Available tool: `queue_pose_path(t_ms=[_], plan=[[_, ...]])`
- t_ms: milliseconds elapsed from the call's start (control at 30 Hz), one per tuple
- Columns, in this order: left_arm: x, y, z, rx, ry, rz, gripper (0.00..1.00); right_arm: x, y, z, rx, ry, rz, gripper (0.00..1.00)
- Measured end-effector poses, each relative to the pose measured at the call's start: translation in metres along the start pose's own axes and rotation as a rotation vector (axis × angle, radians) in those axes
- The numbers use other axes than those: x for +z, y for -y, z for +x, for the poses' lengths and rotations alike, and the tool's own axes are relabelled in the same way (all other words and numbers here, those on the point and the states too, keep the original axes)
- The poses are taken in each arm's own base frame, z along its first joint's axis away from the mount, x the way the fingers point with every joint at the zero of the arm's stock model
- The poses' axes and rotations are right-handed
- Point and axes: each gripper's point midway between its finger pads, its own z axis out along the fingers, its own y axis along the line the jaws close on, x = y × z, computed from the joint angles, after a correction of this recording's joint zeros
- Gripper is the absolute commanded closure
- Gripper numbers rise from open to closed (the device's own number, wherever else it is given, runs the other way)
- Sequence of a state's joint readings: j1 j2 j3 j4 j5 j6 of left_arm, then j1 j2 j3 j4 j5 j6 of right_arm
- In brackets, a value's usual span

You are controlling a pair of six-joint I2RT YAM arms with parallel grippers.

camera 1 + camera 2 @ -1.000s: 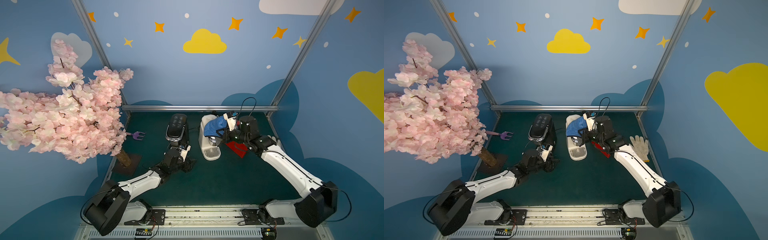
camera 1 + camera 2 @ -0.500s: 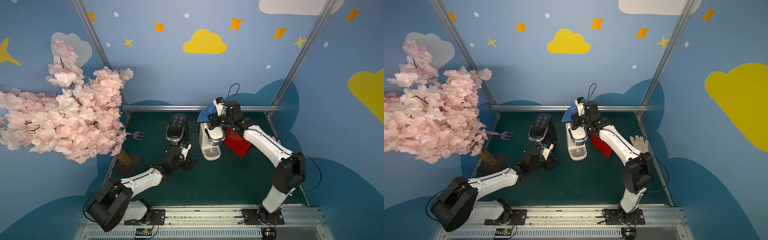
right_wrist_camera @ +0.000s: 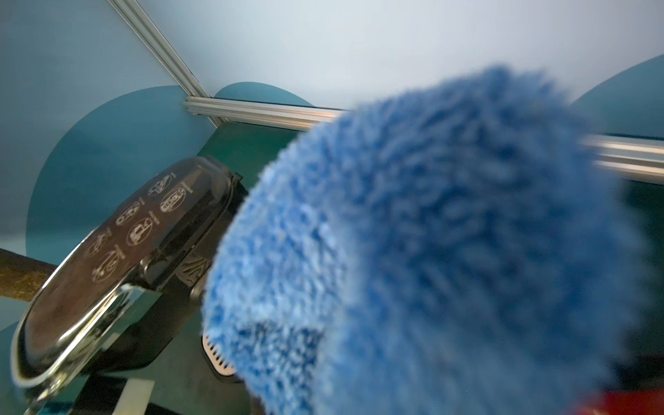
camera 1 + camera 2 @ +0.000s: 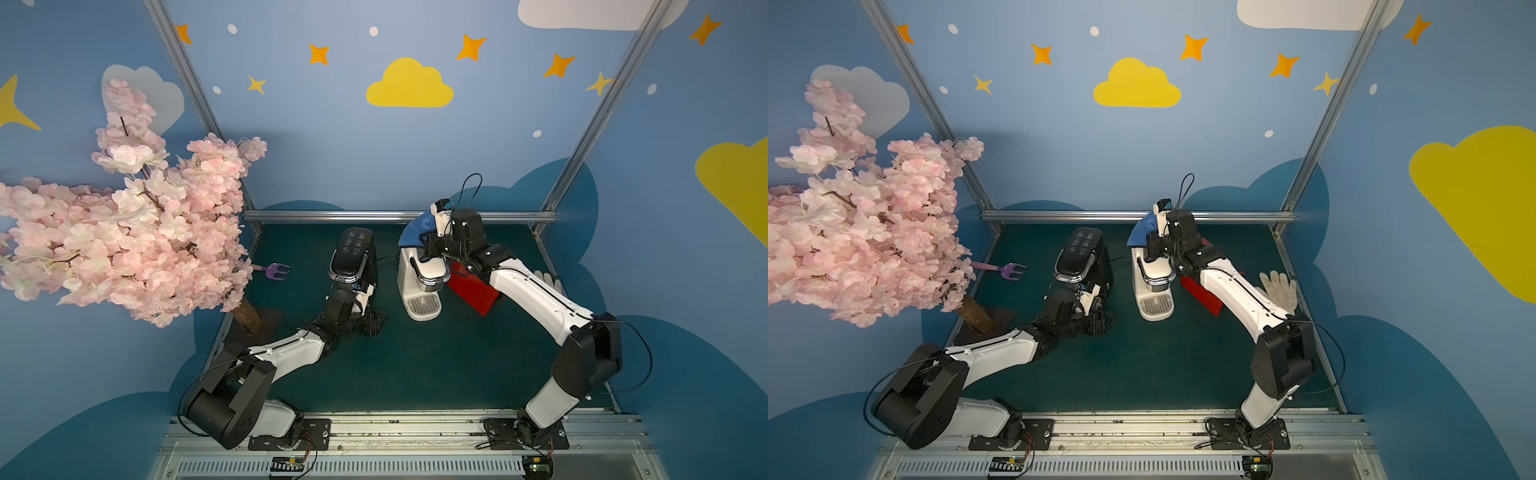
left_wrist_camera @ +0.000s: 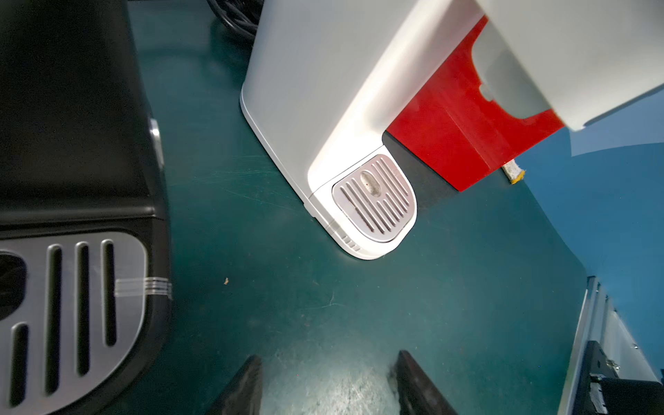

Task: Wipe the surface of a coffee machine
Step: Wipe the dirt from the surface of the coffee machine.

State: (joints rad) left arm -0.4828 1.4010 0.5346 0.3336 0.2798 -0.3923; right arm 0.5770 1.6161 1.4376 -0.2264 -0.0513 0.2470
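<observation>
My right gripper should pull the blue cloth back, since it hangs past the white machine's rear edge (image 4: pixel 411 246), and then wipe the machine's side (image 4: pixel 448 274) by the red box.
A white coffee machine (image 4: pixel 419 274) (image 4: pixel 1152 274) stands mid-table, and its base and drip grille (image 5: pixel 373 201) show in the left wrist view. A fluffy blue cloth (image 4: pixel 417 232) (image 4: pixel 1142 232) lies over the rear of its top. My right gripper (image 4: pixel 430 243) (image 4: pixel 1152 245) is shut on the cloth. In the right wrist view the cloth (image 3: pixel 431 233) fills the picture and hides the jaws. My left gripper (image 4: pixel 374 324) (image 4: pixel 1100 322) (image 5: pixel 325 381) rests low over the mat beside the black machine, open, with nothing between its fingers.
A black coffee machine (image 4: pixel 351 253) (image 4: pixel 1081 251) (image 3: pixel 125 233) stands left of the white one. A red box (image 4: pixel 473 291) (image 5: pixel 456 125) sits right of it, under my right arm. A white glove (image 4: pixel 1279 286) lies at the right edge. A purple fork (image 4: pixel 276 271) and blossom tree (image 4: pixel 124 228) stand left.
My right gripper has carried the blue cloth from the front of the white machine's top toward its rear, with the elbow swinging up. The left arm has moved only a little, its elbow shifting to the right.
</observation>
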Motion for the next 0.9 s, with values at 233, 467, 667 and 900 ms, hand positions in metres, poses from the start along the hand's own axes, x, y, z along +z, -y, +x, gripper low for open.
queue_pose_path(t_ms=[233,467,667,900], plan=[[0.000,0.005,-0.002,-0.007,0.000,0.042,0.41,-0.032,-0.012,0.022,-0.035,-0.021,-0.001,1.00],[-0.001,0.008,-0.003,-0.003,0.001,0.063,0.41,-0.017,-0.013,0.013,-0.065,-0.015,0.007,1.00],[-0.001,0.009,-0.003,-0.002,-0.001,0.069,0.41,0.033,-0.012,-0.016,-0.065,0.001,0.029,1.00],[-0.002,0.009,-0.003,0.004,0.002,0.068,0.41,0.067,0.002,-0.036,-0.055,0.010,0.077,1.00]])
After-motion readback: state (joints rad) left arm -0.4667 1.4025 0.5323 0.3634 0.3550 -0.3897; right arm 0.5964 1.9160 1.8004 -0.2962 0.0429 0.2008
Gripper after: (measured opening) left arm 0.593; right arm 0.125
